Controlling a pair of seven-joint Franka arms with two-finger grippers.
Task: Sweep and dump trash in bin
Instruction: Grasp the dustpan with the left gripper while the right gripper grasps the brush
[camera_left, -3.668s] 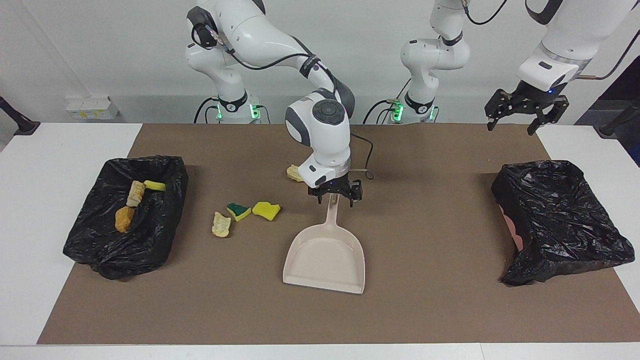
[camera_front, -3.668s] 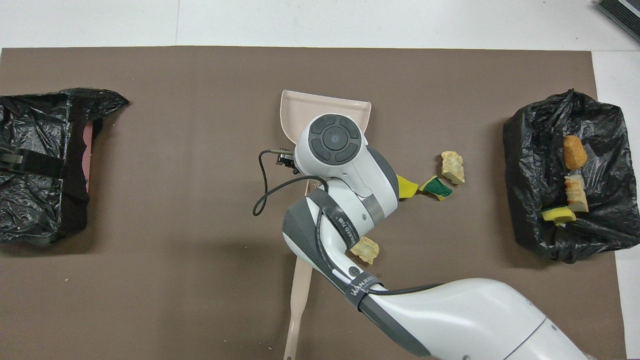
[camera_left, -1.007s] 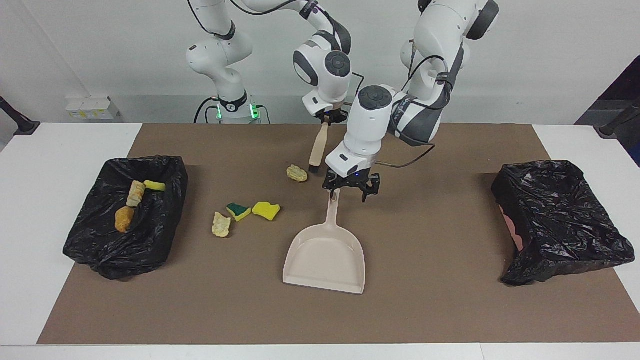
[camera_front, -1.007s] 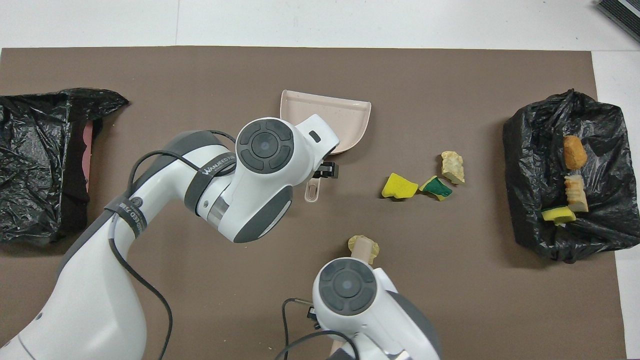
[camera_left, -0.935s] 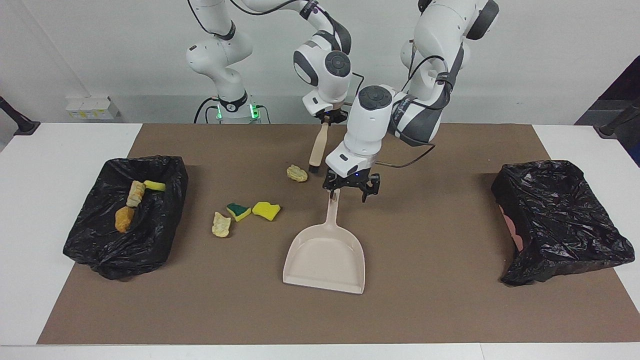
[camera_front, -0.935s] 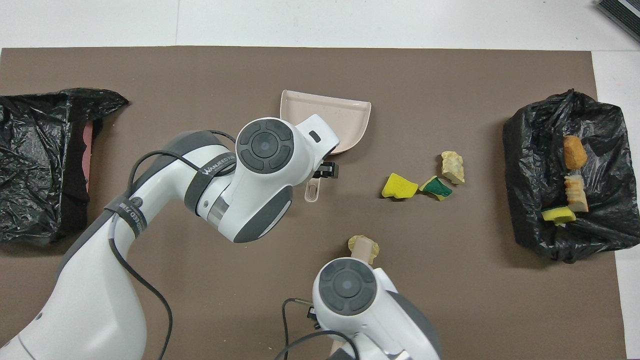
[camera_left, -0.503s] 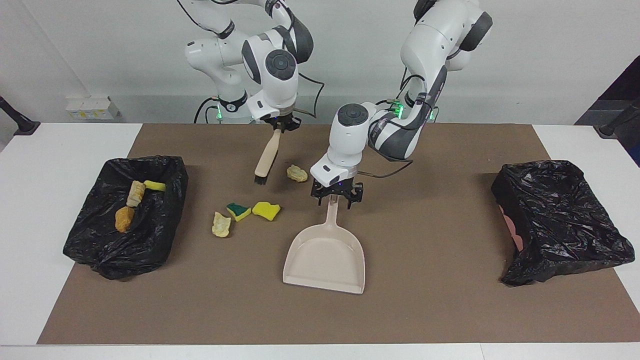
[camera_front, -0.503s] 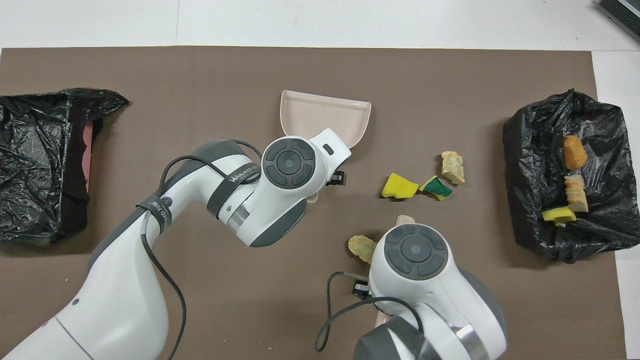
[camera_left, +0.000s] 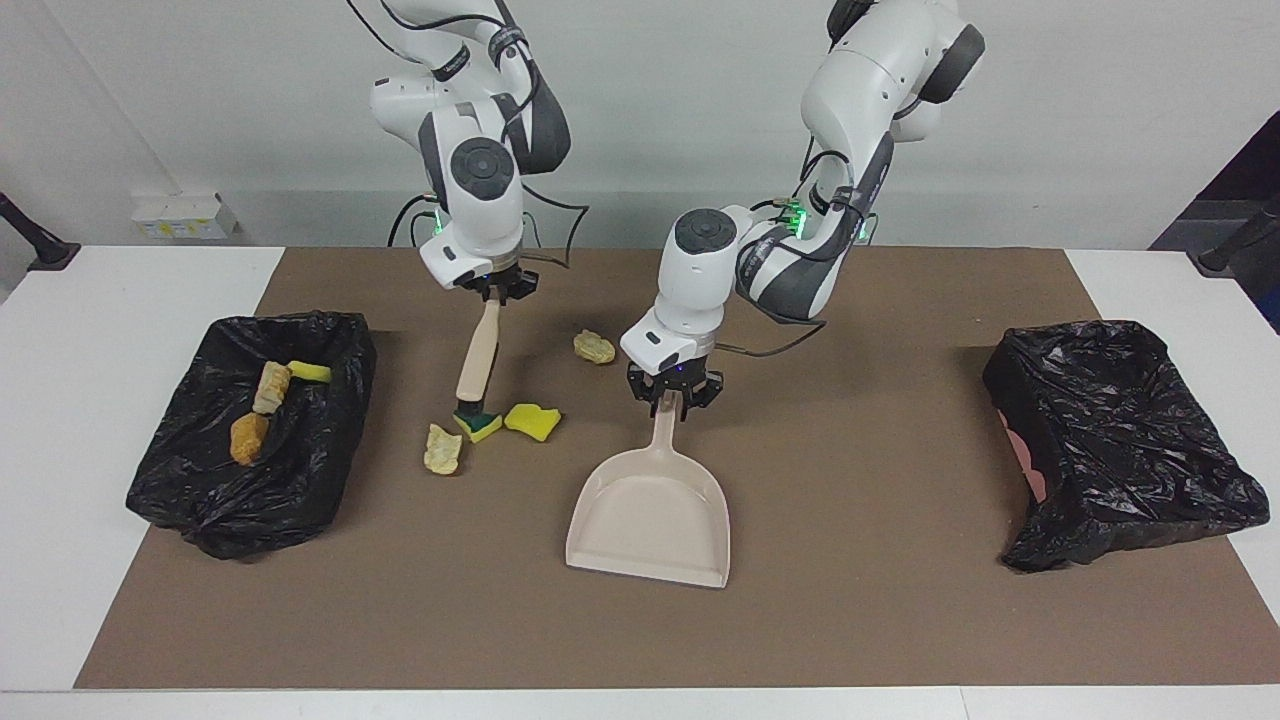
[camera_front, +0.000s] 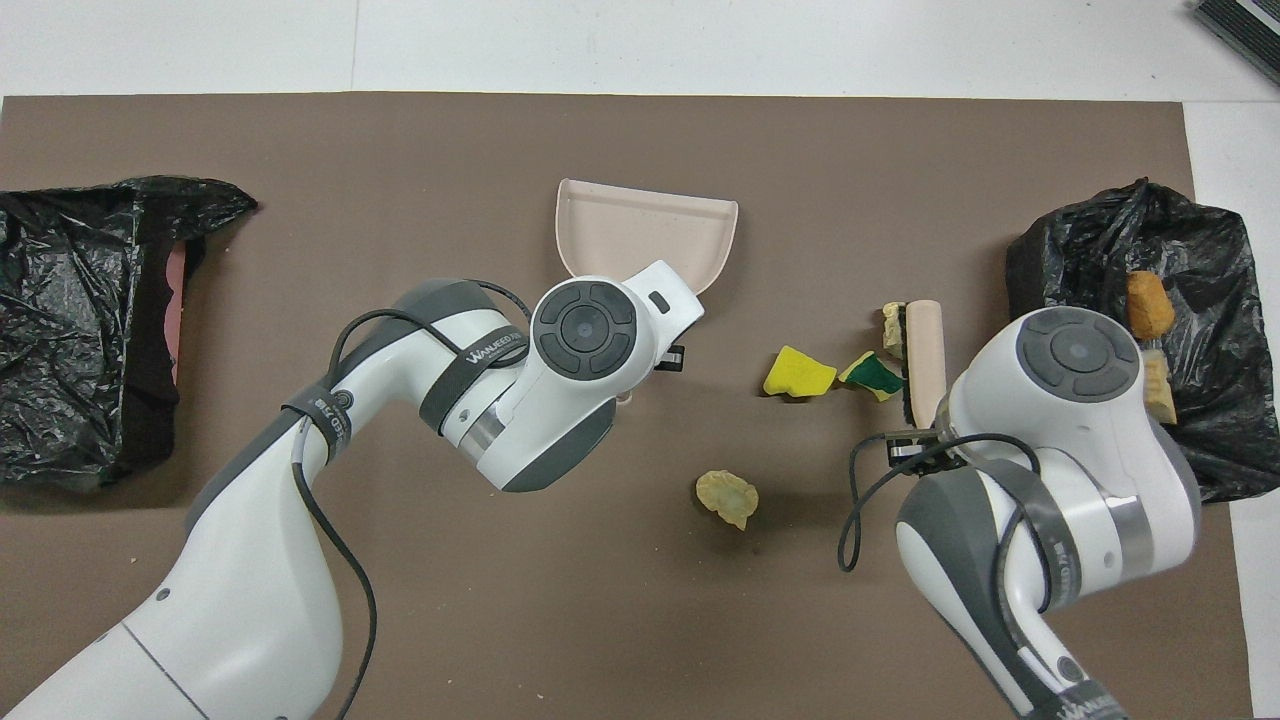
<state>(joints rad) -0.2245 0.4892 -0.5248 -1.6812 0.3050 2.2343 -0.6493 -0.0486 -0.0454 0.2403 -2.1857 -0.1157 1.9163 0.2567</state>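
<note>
I should use my left gripper to turn the dustpan's opening to face the sponges before my right gripper sweeps them in, because it points past them now.
A beige dustpan lies flat mid-mat, and my left gripper is shut on its handle. My right gripper is shut on the beige brush, which hangs with its bristles at the green-backed sponge. Beside that sponge lie a yellow sponge and a cream chunk. Another cream chunk lies nearer the robots. The bin at the right arm's end, lined in black, holds three scraps of trash. From overhead the brush partly covers one chunk.
A second black-bagged bin stands at the left arm's end of the brown mat. The dustpan's mouth faces away from the robots. A cable loops off each wrist.
My right arm swung the brush toward the right arm's end and brought it to the green-backed sponge. My left gripper's fingers closed on the dustpan handle.
</note>
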